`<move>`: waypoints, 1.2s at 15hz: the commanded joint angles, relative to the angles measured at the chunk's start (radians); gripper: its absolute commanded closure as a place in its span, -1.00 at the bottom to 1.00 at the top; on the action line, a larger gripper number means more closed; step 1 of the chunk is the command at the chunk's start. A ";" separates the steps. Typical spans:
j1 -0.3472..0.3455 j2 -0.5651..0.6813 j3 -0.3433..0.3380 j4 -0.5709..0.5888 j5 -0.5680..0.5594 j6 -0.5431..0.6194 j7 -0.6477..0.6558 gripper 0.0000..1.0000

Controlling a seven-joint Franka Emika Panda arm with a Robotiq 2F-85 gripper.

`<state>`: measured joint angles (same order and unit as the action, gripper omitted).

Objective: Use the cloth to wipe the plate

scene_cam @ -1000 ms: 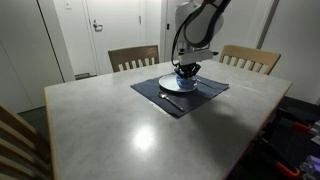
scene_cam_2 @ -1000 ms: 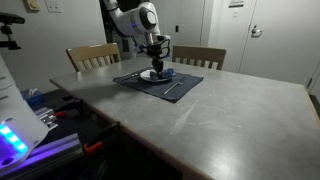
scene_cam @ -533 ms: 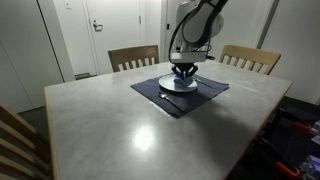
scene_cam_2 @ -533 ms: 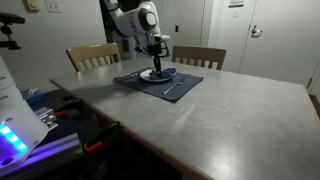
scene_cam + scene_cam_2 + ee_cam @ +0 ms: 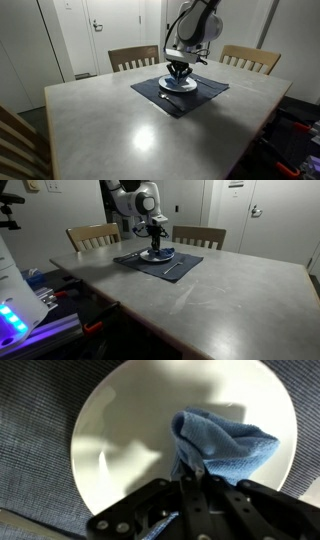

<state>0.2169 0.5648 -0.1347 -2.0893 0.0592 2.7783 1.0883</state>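
The cloth is close to the plate's rim [image 5: 289,442], so next my gripper goes back the other way and sweeps the cloth over the plate's open side [image 5: 122,435].
In the wrist view the round white plate [image 5: 130,440] fills most of the frame, lying on a dark navy placemat [image 5: 30,420]. The crumpled blue cloth [image 5: 230,445] rests on the plate's right half. My gripper [image 5: 192,468] comes in from the bottom, shut on a fold of the cloth, pressing it to the plate. In both exterior views the gripper [image 5: 180,72] [image 5: 155,247] stands straight down over the plate [image 5: 180,84] [image 5: 160,255], with the blue cloth showing around the fingers.
The placemat [image 5: 180,92] [image 5: 160,262] lies on a grey table [image 5: 130,130] [image 5: 220,290], with a piece of cutlery [image 5: 172,269] beside the plate. Two wooden chairs [image 5: 133,57] [image 5: 250,58] stand at the far side. Equipment sits at a table corner [image 5: 20,310].
The gripper has slid a little across the plate with the cloth still held, towards the left in an exterior view. Plate and placemat stay put.
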 commanded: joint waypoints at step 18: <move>-0.267 -0.020 0.227 0.019 0.363 -0.365 -0.487 0.96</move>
<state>-0.0586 0.5473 0.1230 -2.0748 0.4093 2.5454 0.6559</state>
